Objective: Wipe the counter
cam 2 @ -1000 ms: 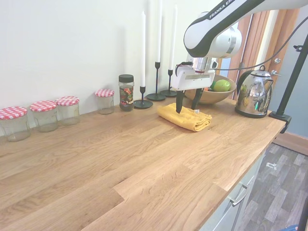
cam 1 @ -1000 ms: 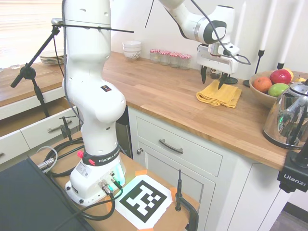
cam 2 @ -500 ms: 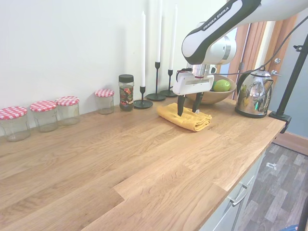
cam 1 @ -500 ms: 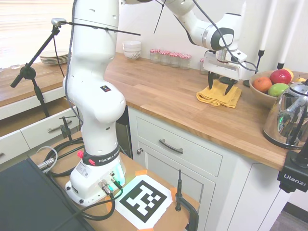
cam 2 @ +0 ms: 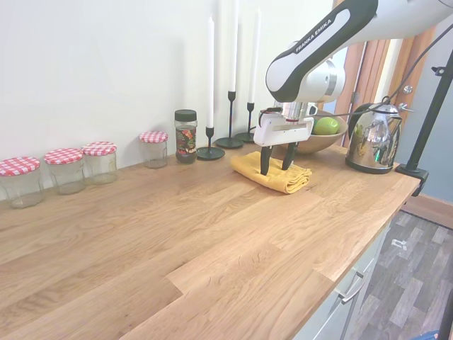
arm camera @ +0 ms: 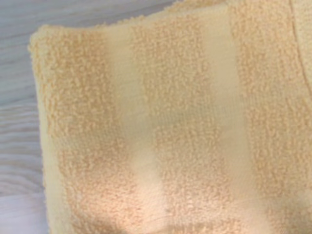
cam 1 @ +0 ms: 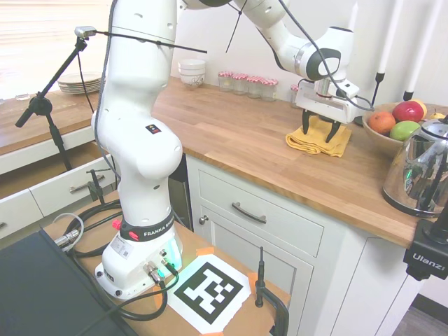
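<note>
The yellow towel [cam 1: 319, 136] should pucker but stay folded when I drag it by its middle, because its layers lie stacked flat along the towel's edge [cam 1: 304, 146].
A folded yellow towel [cam 1: 318, 138] [cam 2: 279, 175] lies on the warm-brown wooden counter [cam 1: 231, 136] [cam 2: 177, 241], near the fruit bowl. My gripper [cam 1: 320, 131] [cam 2: 275, 168] hangs straight above the towel, open, its two dark fingertips reaching down to the cloth on either side of its middle. Nothing is held between the fingers. In the wrist view the yellow terry towel [arm camera: 170, 126] fills almost the whole picture, with a strip of counter [arm camera: 19, 122] beside it.
A fruit bowl [cam 1: 392, 126] [cam 2: 315, 138] and a shiny kettle [cam 1: 420, 168] [cam 2: 373, 138] stand past the towel. Black candlesticks [cam 2: 230, 134], a dark-lidded jar [cam 2: 185, 136] and several red-checked jars [cam 2: 64, 168] line the wall. White bowls [cam 1: 192, 72] sit at the counter's far end.
The gripper has come down from above the towel until its open fingers reach the cloth. The towel itself has not shifted.
</note>
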Available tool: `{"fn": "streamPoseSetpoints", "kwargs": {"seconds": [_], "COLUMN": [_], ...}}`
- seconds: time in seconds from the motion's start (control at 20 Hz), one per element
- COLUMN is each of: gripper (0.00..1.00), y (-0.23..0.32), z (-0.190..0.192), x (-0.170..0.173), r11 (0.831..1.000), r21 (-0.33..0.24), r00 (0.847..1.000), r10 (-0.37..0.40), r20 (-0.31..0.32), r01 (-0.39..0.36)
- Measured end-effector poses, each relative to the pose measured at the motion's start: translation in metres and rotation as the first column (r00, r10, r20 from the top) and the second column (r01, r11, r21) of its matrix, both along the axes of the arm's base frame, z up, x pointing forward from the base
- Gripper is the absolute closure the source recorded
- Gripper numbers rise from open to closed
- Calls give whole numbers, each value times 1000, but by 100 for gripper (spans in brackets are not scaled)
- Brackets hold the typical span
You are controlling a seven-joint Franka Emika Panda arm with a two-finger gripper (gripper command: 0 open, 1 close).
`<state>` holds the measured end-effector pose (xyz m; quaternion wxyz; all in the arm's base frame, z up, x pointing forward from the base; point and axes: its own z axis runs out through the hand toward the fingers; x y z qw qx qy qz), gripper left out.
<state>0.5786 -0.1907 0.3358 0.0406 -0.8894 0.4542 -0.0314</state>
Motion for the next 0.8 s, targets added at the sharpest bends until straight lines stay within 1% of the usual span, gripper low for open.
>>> {"fn": "streamPoseSetpoints", "kwargs": {"seconds": [0.45,0.8], "gripper": [100,100], "y": [2,10], "z": [-4,-5], "x": [-12,-20], "r11": [1000,1000], "r21": [-8,0], "r00": [999,999], "r10": [0,1], "r20": [43,50], "r01": [0,-1]}}
